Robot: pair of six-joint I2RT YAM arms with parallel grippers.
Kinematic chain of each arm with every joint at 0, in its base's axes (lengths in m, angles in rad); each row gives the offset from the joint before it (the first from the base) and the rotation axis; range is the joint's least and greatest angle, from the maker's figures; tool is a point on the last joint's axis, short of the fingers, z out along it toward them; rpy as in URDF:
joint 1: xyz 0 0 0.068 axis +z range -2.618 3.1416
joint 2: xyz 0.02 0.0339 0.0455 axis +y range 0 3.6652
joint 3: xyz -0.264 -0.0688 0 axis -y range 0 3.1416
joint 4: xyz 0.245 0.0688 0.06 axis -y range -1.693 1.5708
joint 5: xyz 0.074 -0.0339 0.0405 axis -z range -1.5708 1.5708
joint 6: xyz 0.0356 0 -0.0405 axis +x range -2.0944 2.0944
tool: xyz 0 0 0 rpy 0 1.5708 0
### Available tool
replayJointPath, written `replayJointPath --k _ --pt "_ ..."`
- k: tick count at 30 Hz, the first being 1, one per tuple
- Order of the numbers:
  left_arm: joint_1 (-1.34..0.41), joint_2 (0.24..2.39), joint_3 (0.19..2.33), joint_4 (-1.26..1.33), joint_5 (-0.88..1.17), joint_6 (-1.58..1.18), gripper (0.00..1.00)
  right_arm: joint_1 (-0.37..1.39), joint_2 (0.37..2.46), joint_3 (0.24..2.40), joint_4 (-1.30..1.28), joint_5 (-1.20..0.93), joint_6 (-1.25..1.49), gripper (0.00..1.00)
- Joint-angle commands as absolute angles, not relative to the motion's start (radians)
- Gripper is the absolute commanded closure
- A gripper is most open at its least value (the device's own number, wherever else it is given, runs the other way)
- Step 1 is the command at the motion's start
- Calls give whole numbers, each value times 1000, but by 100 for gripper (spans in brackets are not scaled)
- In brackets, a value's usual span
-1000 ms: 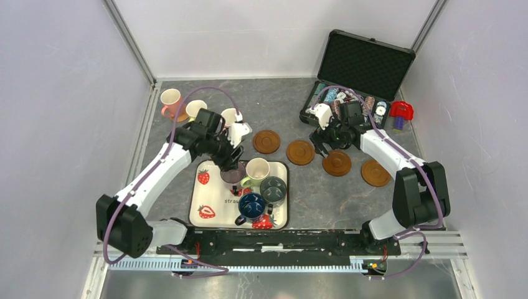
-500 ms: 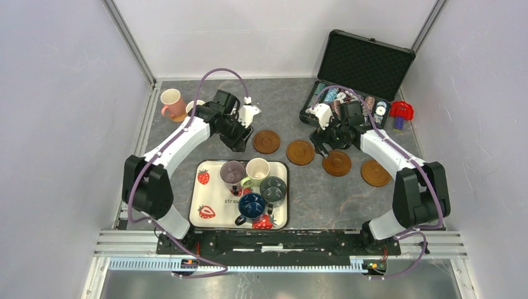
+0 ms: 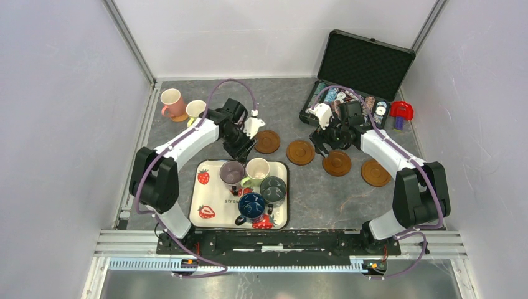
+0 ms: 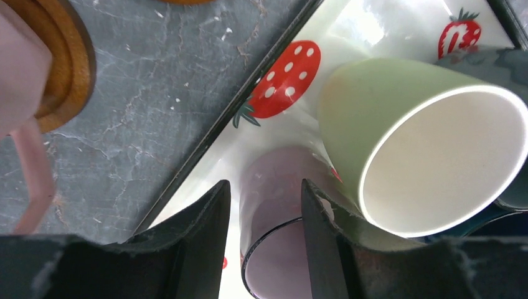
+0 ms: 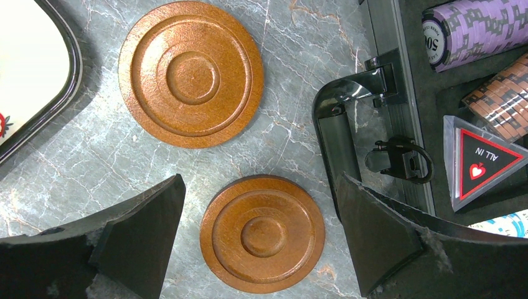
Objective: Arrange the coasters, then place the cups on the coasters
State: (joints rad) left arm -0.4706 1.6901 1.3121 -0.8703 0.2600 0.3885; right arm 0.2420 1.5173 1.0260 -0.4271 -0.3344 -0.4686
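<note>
I should first move the mauve cup (image 3: 232,172) aside with my left gripper because it crowds the cream cup's handle. Then my left gripper should take the cream cup by that handle (image 3: 246,182).
The tray (image 3: 212,193) holds several cups: mauve (image 3: 232,172), cream (image 3: 257,168), dark grey-green (image 3: 273,188) and dark blue (image 3: 252,204). My left gripper (image 3: 241,151) hovers at the tray's far edge. Its jaws are partly apart, and in the left wrist view the left gripper (image 4: 263,187) frames the mauve cup (image 4: 274,205). To the left a pink cup (image 4: 18,68) stands on a coaster (image 4: 68,68). My right gripper (image 3: 322,149) is wide open over a row of coasters (image 3: 300,152). One coaster (image 5: 263,233) lies between its fingers and another (image 5: 191,73) beyond.
At the far left stand a pink cup (image 3: 170,103) and a cream cup (image 3: 196,109). An open black case (image 3: 358,81) of poker chips sits at the back right, its handle (image 5: 339,137) close to my right fingers. A red object (image 3: 401,111) lies beside it.
My left arm stretched out; its gripper left the mauve cup, went toward the far side, then came back to the tray's far edge. The right arm has not moved.
</note>
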Motion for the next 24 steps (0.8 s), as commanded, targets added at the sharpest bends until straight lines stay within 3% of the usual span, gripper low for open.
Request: replayJointPath --k 1,10,18,24 --pt "-472 1644 1259 -910 274 469 48 242 1491 1033 -407 -325 -469 2" --pt "-460 1522 1110 -944 276 533 44 241 1485 1029 -410 -322 -472 2" --pt "-445 1362 1006 -924 379 535 25 242 1477 1015 -412 -320 -477 2" --pt "-460 1315 996 -893 430 484 20 242 1483 1018 -409 -324 -475 2"
